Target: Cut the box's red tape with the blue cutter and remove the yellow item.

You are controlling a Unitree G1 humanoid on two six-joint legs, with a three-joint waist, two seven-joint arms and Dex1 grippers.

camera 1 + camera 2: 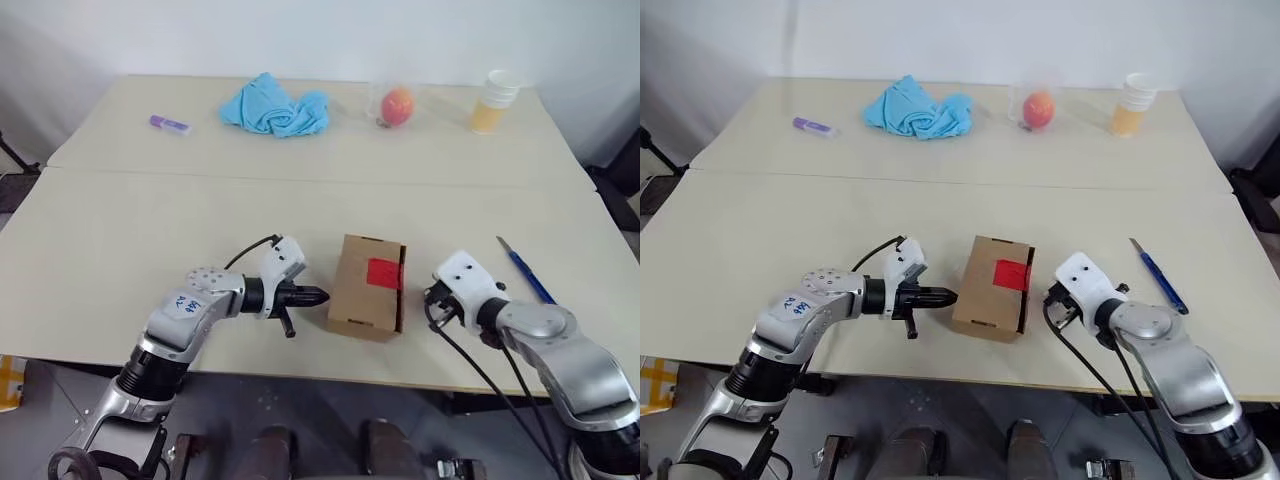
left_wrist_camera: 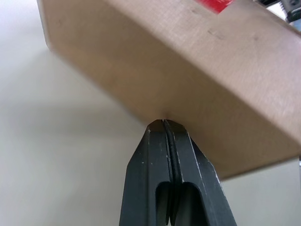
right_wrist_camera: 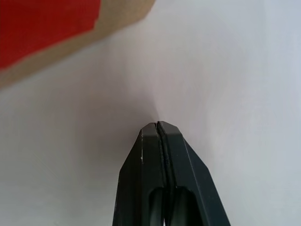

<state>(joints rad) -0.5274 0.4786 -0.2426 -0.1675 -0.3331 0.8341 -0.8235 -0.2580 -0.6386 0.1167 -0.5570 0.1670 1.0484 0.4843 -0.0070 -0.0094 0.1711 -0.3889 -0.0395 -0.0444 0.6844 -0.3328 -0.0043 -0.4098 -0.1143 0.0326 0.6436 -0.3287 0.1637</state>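
The box's closed side flap is beside my right gripper's shut fingers, so they should open and pull the flap down while my left gripper pushes on the box's top.
The brown cardboard box stands near the table's front edge with its flaps closed. The red tape is a square patch on its top right side, also seen as the red tape in the right wrist view. My left gripper is shut and empty, with its tips right at the box's left wall. My right gripper is shut and empty, pointing down at bare table just right of the box. The blue cutter lies on the table to the right of my right hand. A yellow item is at the lower left edge of both head views.
Along the far side lie a purple marker, a crumpled blue cloth, a round orange-red fruit in a clear cup and a stack of cups. The table's front edge runs just below both hands.
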